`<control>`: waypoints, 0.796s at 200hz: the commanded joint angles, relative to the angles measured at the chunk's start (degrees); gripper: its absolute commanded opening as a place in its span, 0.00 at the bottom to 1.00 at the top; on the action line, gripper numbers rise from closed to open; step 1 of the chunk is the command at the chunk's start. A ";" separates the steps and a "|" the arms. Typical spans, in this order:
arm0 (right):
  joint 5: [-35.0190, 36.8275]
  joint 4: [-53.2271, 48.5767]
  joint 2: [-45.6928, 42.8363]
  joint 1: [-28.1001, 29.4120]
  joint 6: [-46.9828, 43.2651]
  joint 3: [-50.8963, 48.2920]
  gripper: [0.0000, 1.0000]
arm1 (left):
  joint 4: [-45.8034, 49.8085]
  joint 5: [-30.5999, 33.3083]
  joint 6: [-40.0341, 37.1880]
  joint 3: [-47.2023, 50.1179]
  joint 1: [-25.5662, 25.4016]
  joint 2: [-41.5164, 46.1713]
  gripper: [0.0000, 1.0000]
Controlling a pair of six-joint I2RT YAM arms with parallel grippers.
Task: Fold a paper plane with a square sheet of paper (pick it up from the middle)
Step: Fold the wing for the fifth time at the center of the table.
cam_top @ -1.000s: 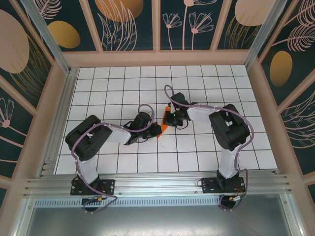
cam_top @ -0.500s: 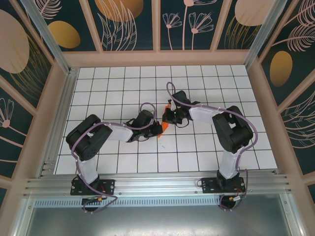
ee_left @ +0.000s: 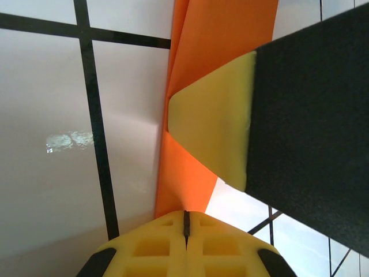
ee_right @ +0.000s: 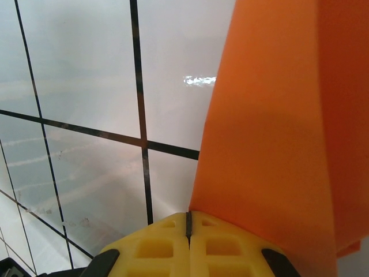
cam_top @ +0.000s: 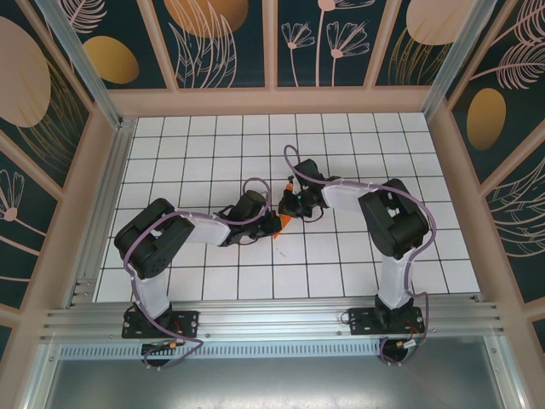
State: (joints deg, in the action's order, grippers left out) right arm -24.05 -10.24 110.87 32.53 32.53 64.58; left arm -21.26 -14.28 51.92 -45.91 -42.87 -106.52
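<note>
My right gripper should move outward and press toward the folded paper's far end, because it is pressing the paper's folded edge close to my left gripper.
The square sheet of paper is bright orange and folded into a narrow, layered strip on the white grid table. From above, just a small piece of it peeks out between the two arms. My left gripper is shut, and the paper runs out from under its yellow tips. My right gripper is also shut; one yellow finger of it lies across the strip. In the right wrist view the paper spreads to the right of the closed tips. I cannot tell if either gripper pinches it.
Both arms reach in to the middle of the tiled table, their wrists almost touching. Wooden walls with patterned panels box the table in on three sides. An aluminium rail runs along the near edge.
The left gripper has slid slightly right toward the right gripper. The right wrist has shifted a little left. Less orange paper shows between them than a second ago.
</note>
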 commanded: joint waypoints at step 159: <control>0.19 3.09 7.23 -10.19 -2.84 10.81 0.00 | 5.78 -0.61 -3.66 5.23 -0.77 -4.22 0.00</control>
State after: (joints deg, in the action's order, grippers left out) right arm -29.10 -9.19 117.49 24.56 31.88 71.88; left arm -25.56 -14.55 49.91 -43.81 -42.87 -106.74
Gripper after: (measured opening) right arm 0.046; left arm 0.046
